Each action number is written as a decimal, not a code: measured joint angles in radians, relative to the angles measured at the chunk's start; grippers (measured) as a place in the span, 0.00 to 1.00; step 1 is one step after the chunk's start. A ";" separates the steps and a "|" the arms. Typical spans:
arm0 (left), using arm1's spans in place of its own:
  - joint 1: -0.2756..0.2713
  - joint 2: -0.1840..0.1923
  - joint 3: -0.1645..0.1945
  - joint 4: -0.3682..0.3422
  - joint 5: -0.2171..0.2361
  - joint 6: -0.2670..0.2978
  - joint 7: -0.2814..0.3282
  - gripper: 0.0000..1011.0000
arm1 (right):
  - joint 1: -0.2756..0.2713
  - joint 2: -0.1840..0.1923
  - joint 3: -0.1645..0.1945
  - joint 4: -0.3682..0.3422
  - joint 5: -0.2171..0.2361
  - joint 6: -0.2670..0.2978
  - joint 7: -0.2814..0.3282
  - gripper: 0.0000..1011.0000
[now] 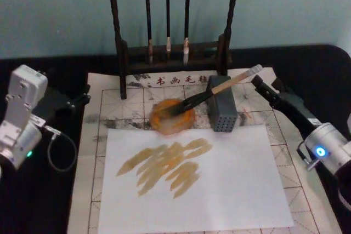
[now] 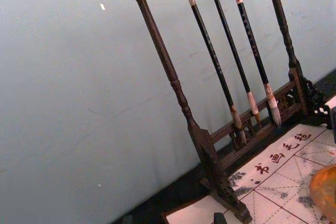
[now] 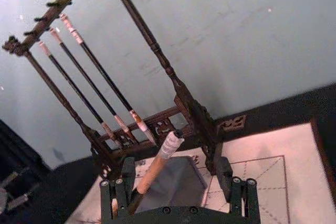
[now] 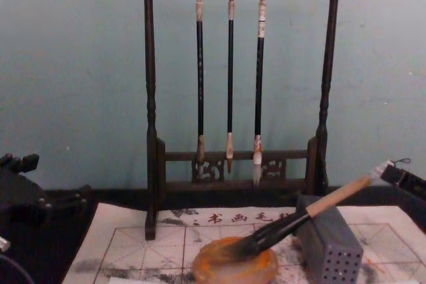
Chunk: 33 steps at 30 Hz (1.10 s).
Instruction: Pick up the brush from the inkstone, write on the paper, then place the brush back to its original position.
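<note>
I expect the brush's dark loop to stand up stiffly when I tilt the brush upright, because it sticks out level from the brush's white-wrapped end.
The brush lies slanted, its dark bristles in the round orange-brown inkstone and its wooden handle propped on a grey perforated block. Its white-wrapped end points toward my right gripper, which hovers right at that end. Seen from the right wrist, the right gripper is open, with the handle running between the spread fingers, nearer one side. The gridded paper carries a plain white sheet with brown strokes. My left gripper rests off the paper's left edge.
A dark wooden rack with three thin black-handled brushes stands behind the inkstone, against the pale wall. Black tabletop surrounds the paper. A cable loops beside the left arm.
</note>
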 joint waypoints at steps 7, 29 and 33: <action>0.000 0.000 0.000 0.000 0.000 0.000 0.000 0.99 | 0.034 -0.030 0.001 0.061 0.072 0.026 0.037 0.99; 0.000 0.000 0.000 0.000 0.000 0.000 0.000 0.99 | 0.128 -0.089 -0.038 0.212 0.217 0.059 0.146 0.99; 0.000 0.000 0.000 0.000 0.000 0.000 0.000 0.99 | 0.142 -0.095 -0.046 0.230 0.231 0.059 0.156 0.99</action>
